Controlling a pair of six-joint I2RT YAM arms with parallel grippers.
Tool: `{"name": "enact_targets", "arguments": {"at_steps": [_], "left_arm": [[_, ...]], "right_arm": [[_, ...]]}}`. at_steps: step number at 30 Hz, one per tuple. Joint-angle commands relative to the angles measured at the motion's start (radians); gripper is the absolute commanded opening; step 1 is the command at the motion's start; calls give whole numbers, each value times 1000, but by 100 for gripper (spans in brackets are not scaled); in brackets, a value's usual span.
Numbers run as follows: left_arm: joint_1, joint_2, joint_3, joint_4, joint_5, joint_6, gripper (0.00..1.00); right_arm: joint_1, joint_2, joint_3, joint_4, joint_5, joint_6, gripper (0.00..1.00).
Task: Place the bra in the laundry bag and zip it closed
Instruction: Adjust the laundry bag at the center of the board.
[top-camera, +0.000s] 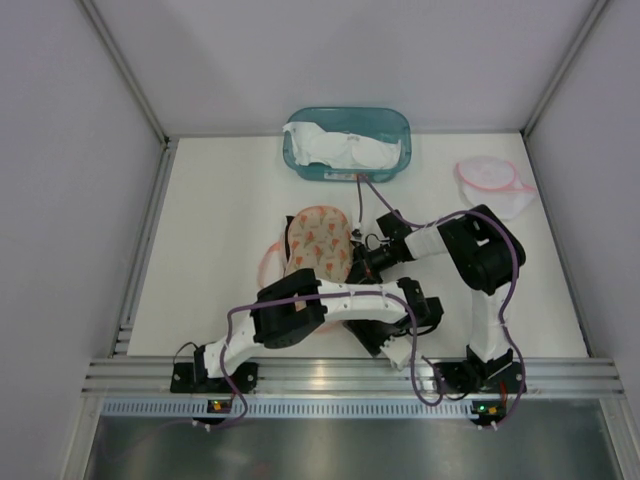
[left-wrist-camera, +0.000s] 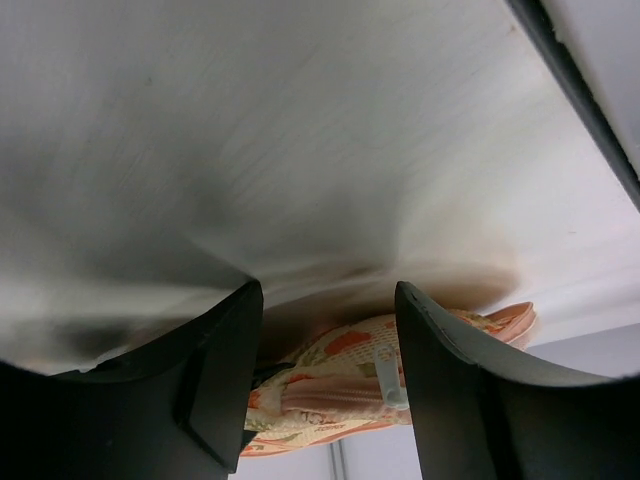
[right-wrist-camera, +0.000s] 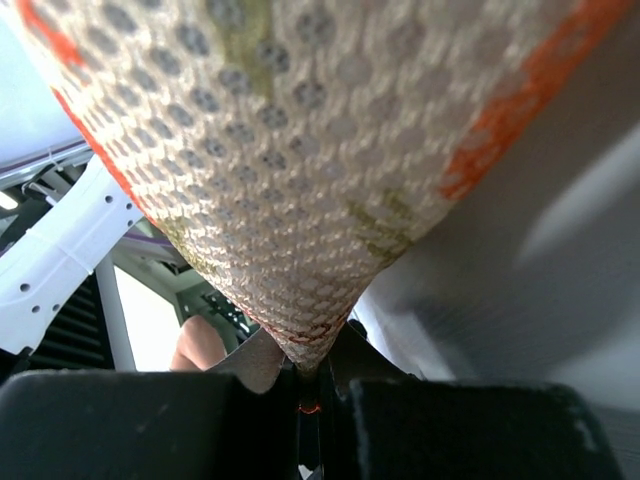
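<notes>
I should back my left gripper off and approach the pink zipper (left-wrist-camera: 335, 396) from another side, since the pale pull tab (left-wrist-camera: 389, 380) sits off-centre against one of that gripper's fingers.
The laundry bag (top-camera: 318, 240), cream mesh with an orange and green print, is lifted off the white table (top-camera: 220, 220) near its middle. My right gripper (top-camera: 357, 262) is shut on the bag's right edge; in the right wrist view the mesh (right-wrist-camera: 300, 150) narrows into the closed right gripper (right-wrist-camera: 305, 375). My left gripper (top-camera: 365, 332) is open just in front of the bag. Between and beyond its fingers (left-wrist-camera: 440, 360) I see the bag's pink zipper (left-wrist-camera: 330, 395) and pale pull tab (left-wrist-camera: 390, 378), untouched. A dark strip (top-camera: 290, 242) shows at the bag's left edge; I cannot tell if it is the bra.
A teal bin (top-camera: 392, 120) with white garments stands at the back centre. A white mesh bag with pink trim (top-camera: 495, 185) lies at the back right. Grey walls enclose the table on three sides, and a metal rail (top-camera: 330, 378) runs along the near edge.
</notes>
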Motion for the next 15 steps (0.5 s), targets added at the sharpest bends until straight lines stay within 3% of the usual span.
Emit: {"name": "enact_targets", "arguments": {"at_steps": [1, 6, 9, 15], "left_arm": [[5, 6, 28, -107, -32, 6, 61], [5, -3, 20, -131, -29, 10, 59], [5, -13, 12, -130, -14, 7, 50], [1, -28, -1, -160, 17, 7, 21]], "right_arm": [[1, 9, 24, -48, 22, -19, 0], [0, 12, 30, -65, 25, -34, 0], [1, 17, 38, -74, 27, -42, 0], [-2, 15, 45, -85, 25, -51, 0]]}}
